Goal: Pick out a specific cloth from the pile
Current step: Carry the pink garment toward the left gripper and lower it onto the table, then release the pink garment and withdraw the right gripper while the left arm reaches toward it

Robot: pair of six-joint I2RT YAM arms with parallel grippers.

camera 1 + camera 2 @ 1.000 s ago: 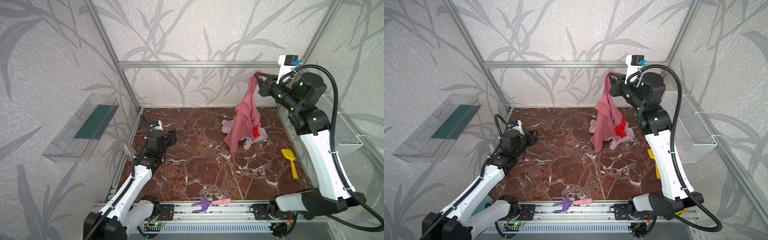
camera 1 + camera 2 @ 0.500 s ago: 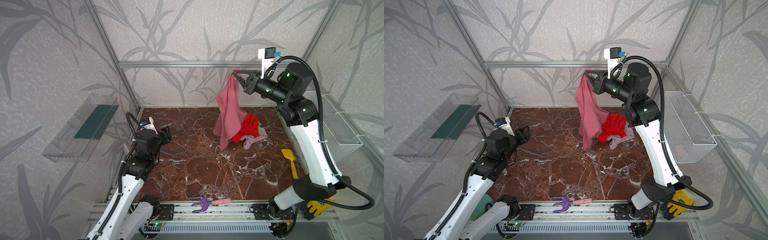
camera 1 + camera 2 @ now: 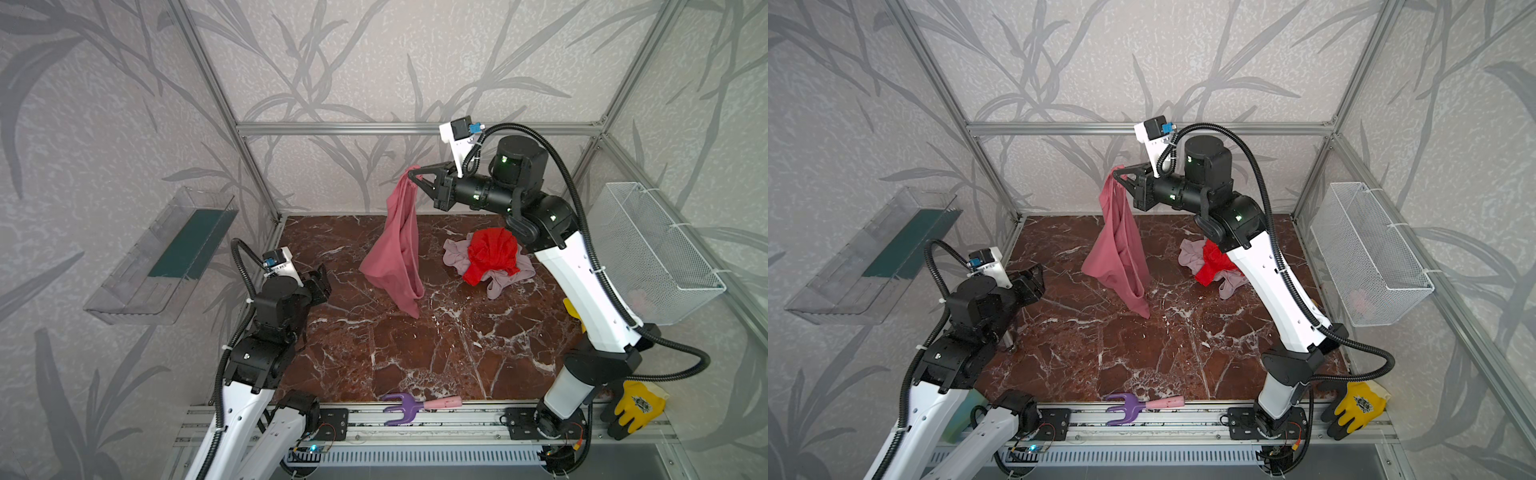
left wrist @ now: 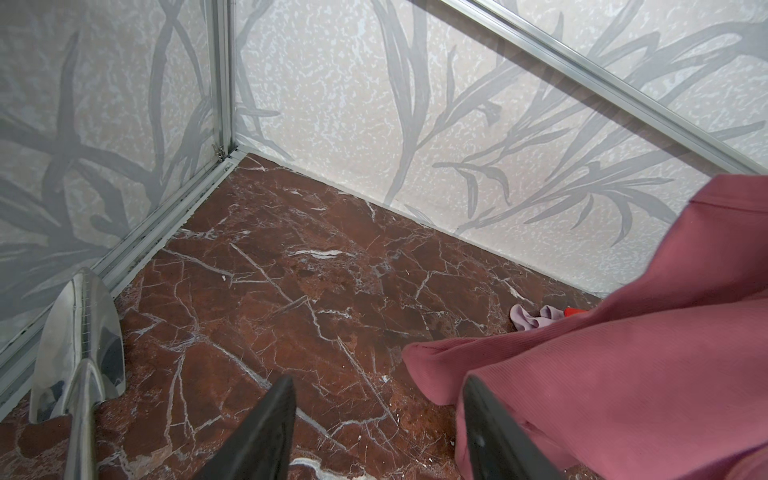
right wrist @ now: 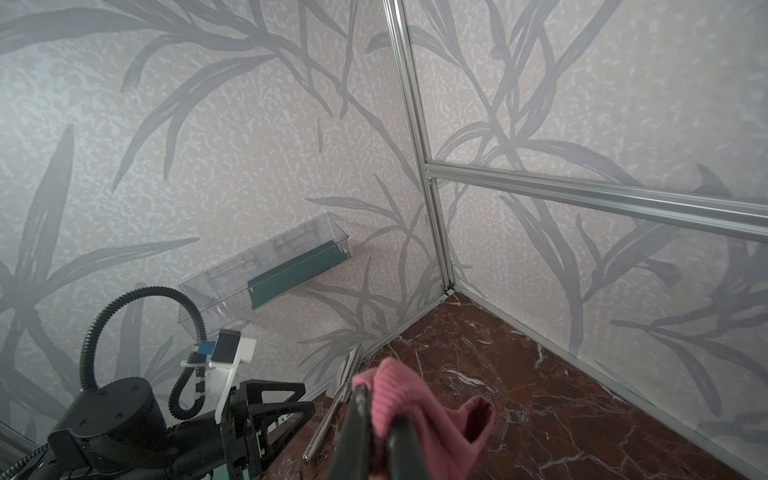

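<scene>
I keep lowering the rose cloth [image 3: 395,257] with my right gripper, as it hangs clear of the pile, toward the open marble [image 3: 345,268] until the cloth lies there, then let go.
The cloth [image 3: 395,249] [image 3: 1119,253], a long dusty rose piece, hangs from my right gripper [image 3: 415,176] [image 3: 1119,174], which is shut on its top edge high above the middle of the table. In the right wrist view the gripper [image 5: 380,403] pinches a fold of the cloth [image 5: 415,399]. The cloth's lower tip reaches down to about the marble table. To its right lies the pile: a bright red cloth [image 3: 492,249] on a pale lilac one [image 3: 455,253]. My left gripper [image 3: 320,280] [image 4: 378,382] stands open and empty at the left, facing the cloth [image 4: 623,353].
A metal trowel [image 4: 79,332] lies by the left wall. A purple fork tool [image 3: 415,407] rests on the front rail, a yellow glove [image 3: 636,405] at front right. A wire basket [image 3: 652,253] hangs on the right wall, a clear shelf [image 3: 166,253] on the left.
My right gripper has carried the dusty rose cloth leftward off the pile, uncovering the red cloth. The left arm has shifted a little, its gripper still open.
</scene>
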